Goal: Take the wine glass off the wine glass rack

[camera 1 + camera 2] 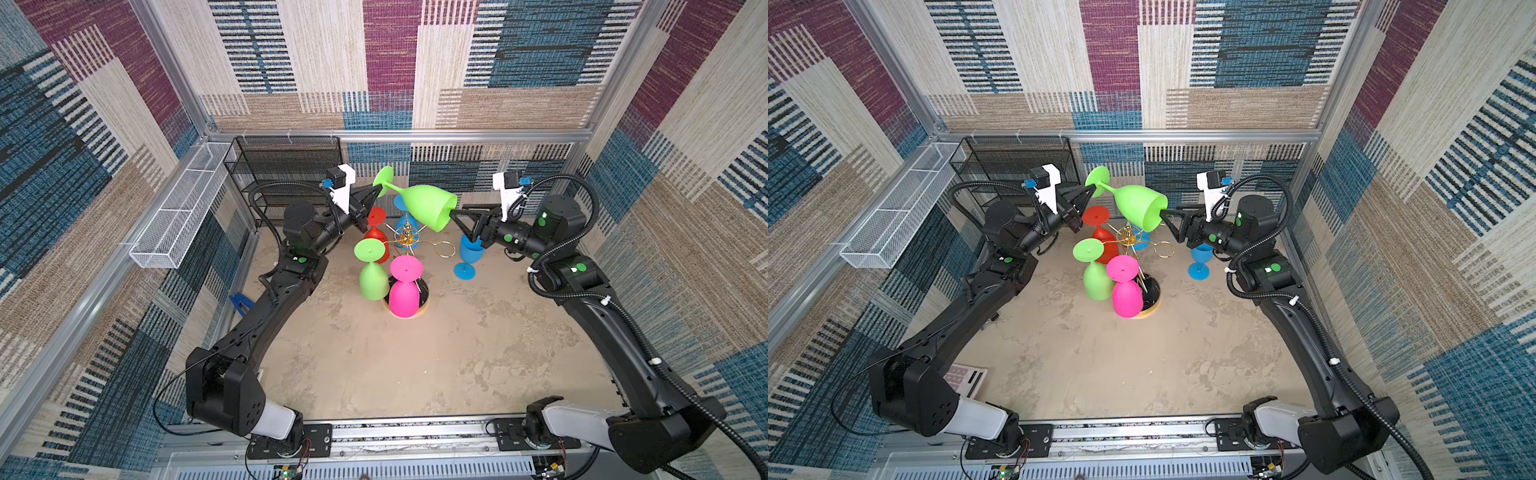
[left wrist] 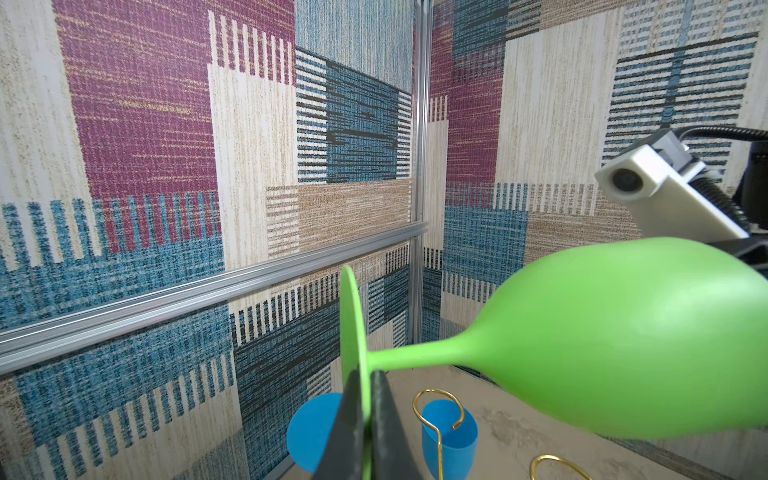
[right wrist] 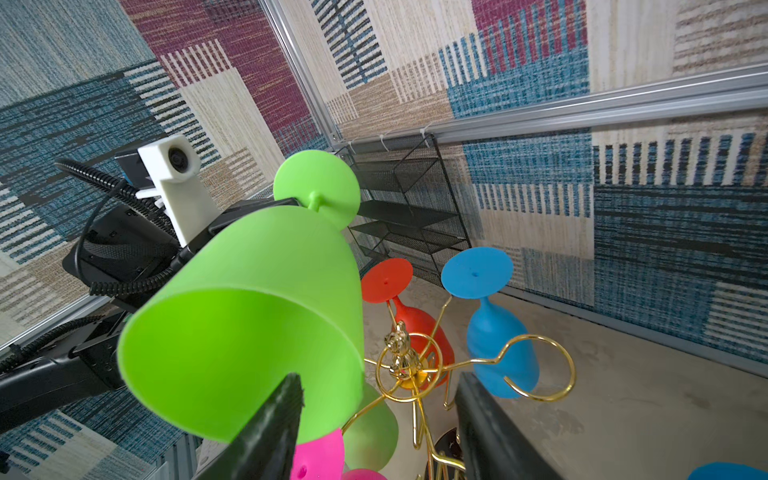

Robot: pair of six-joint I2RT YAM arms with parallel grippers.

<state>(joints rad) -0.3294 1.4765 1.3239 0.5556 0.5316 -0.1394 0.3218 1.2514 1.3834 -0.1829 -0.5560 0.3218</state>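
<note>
I should take the green glass's rim (image 1: 453, 204) with my right gripper and stand the glass next to the upright blue glass, because my left gripper holds the green wine glass by its foot (image 1: 384, 179).
A green wine glass (image 1: 424, 203) (image 1: 1136, 203) hangs on its side in the air above the gold wire wine glass rack (image 1: 405, 239) (image 1: 1128, 237). My left gripper (image 1: 379, 190) (image 2: 365, 378) is shut on the edge of its round foot (image 2: 353, 328). My right gripper (image 1: 455, 214) (image 3: 378, 376) stands open at the bowl's mouth (image 3: 232, 357). One finger (image 3: 278, 419) overlaps the rim; the other (image 3: 482, 419) is well apart from it. Red (image 1: 376, 232), blue (image 3: 494, 345), green (image 1: 372, 274) and pink (image 1: 404, 286) glasses hang upside down on the rack.
Another blue glass (image 1: 469, 257) stands upright on the table under my right wrist. A black mesh shelf unit (image 1: 286, 170) stands at the back left, and a white mesh basket (image 1: 183, 208) hangs on the left wall. An empty rack ring (image 1: 444, 248) points right.
</note>
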